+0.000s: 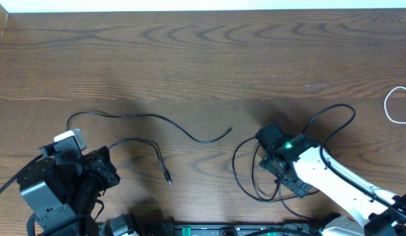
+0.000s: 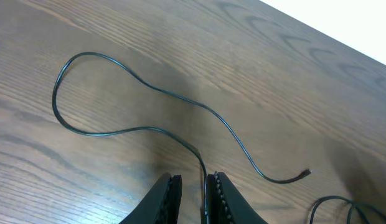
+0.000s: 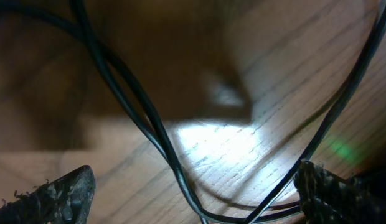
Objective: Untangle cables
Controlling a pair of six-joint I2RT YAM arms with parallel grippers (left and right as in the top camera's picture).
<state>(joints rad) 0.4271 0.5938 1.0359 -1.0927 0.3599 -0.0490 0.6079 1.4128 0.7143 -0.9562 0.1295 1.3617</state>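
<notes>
Two black strands of cable [image 3: 170, 158] are crossing [image 3: 248, 219] inside my right gripper's open fingers. My right gripper should go on down toward the wood before it closes on both strands of cable.
One thin black cable [image 1: 147, 118] lies spread out on the table, from a loop at the left to a plug [image 1: 231, 129]; its other end [image 1: 168, 181] lies loose. In the left wrist view this cable [image 2: 137, 76] runs into the narrow gap of my left gripper [image 2: 193, 182], close to the right finger [image 2: 221, 193], not clamped. More black cable [image 1: 237, 172] coils under my right gripper [image 1: 276, 157]. The right gripper [image 3: 196, 198] hangs wide open just above the wood, with two black strands [image 3: 127, 106] crossing between its fingertips [image 3: 59, 198].
A white cable [image 1: 401, 105] loops at the table's right edge. The left arm [image 1: 55, 187] sits at the bottom left, the white right arm [image 1: 347, 187] at the bottom right. A pale wall strip [image 1: 203, 5] bounds the far side.
</notes>
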